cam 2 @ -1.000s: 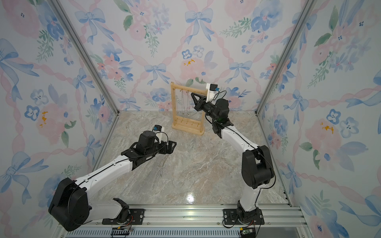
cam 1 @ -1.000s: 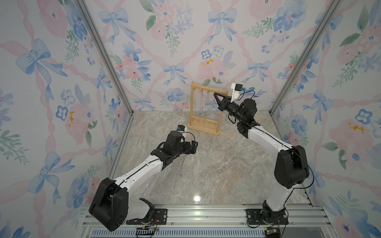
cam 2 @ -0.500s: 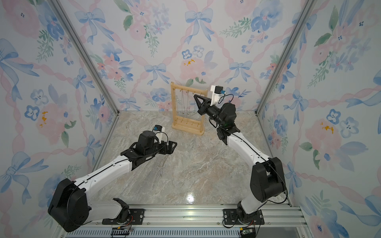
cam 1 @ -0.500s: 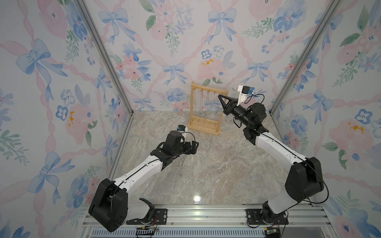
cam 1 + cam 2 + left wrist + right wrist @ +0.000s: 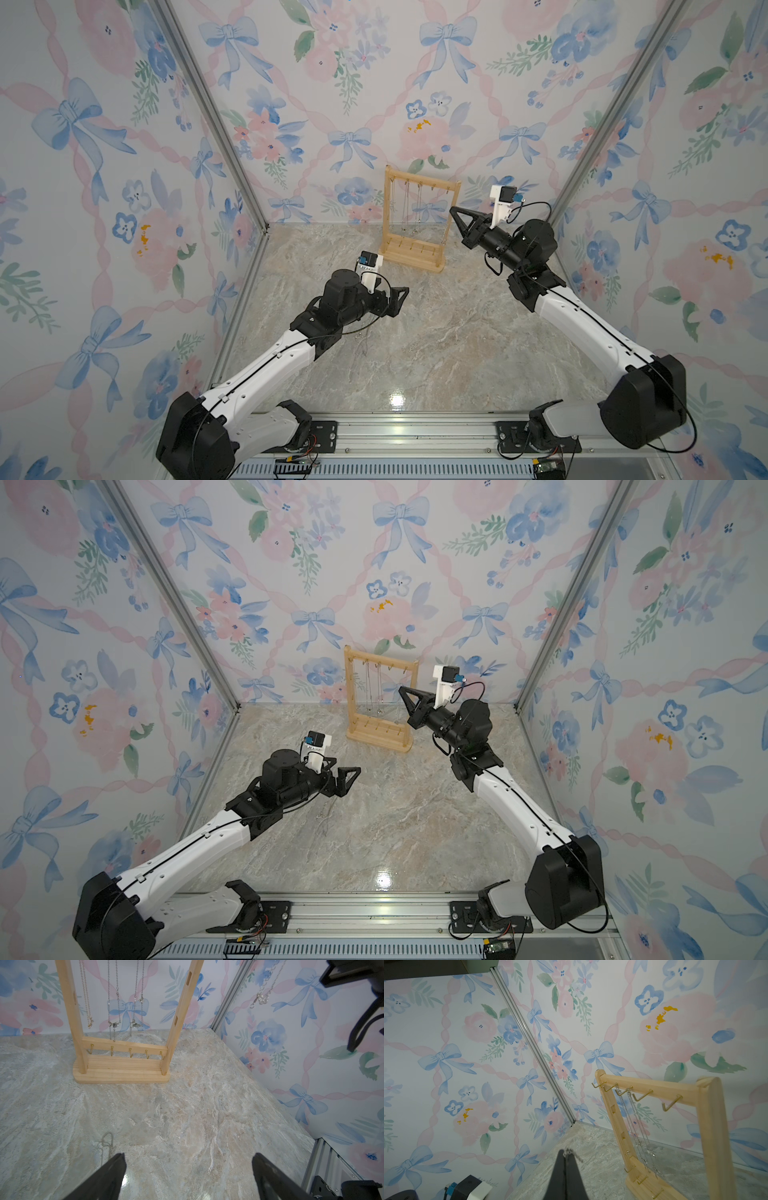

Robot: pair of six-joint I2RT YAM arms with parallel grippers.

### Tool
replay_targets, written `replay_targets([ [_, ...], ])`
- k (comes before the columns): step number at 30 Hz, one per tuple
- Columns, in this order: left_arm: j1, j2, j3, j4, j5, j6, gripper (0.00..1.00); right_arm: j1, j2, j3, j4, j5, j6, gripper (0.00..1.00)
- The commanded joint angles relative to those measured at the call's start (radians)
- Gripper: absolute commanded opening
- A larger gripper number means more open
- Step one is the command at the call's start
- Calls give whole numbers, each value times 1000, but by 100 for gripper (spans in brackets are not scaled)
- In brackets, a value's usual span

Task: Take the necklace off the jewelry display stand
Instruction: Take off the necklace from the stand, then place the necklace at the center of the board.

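I should keep moving my left gripper toward the necklace's lower end (image 5: 261,998) until it can close there, since the necklace in my right gripper (image 5: 274,980) hangs clear of the stand.
The jewelry display stand (image 5: 419,183) (image 5: 380,663) is a light-wood frame upright at the back wall. Three necklaces (image 5: 113,1023) hang from its left hooks; the two right hooks (image 5: 671,1103) are bare. My right gripper (image 5: 454,210) (image 5: 402,690) (image 5: 566,1152) is shut on a silver necklace (image 5: 262,998) (image 5: 445,237). It holds the necklace in the air just right of the stand's right post, and the chain dangles free of the frame. My left gripper (image 5: 399,297) (image 5: 187,1167) stands open and empty over the table in front of the stand.
Another silver necklace (image 5: 107,1140) (image 5: 363,343) lies loose on the marble table beside my left gripper. Floral walls close in the back and both sides, with metal corner posts (image 5: 590,137) close behind my right arm.
My right gripper has drawn back to the right and slightly toward the front from the stand's top bar, taking the necklace with it. The left arm has risen a little.
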Motion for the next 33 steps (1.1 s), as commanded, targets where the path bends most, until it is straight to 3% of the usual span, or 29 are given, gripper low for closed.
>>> replay_targets([
  [1,-17,-43,-35,73,16,44,98,-4,-62,-70,-59,-4,22,0],
  [7,-19,-56,-88,196,100,35,98,-11,-175,-207,-85,-7,31,0],
  [13,-27,-33,-106,322,210,-4,96,-16,-295,-253,-238,-21,-69,0],
  [22,-127,19,-82,338,188,-1,87,-24,-405,-276,-363,-72,-192,0],
  [33,-243,129,-6,448,205,47,86,-26,-457,-261,-460,-134,-266,0],
])
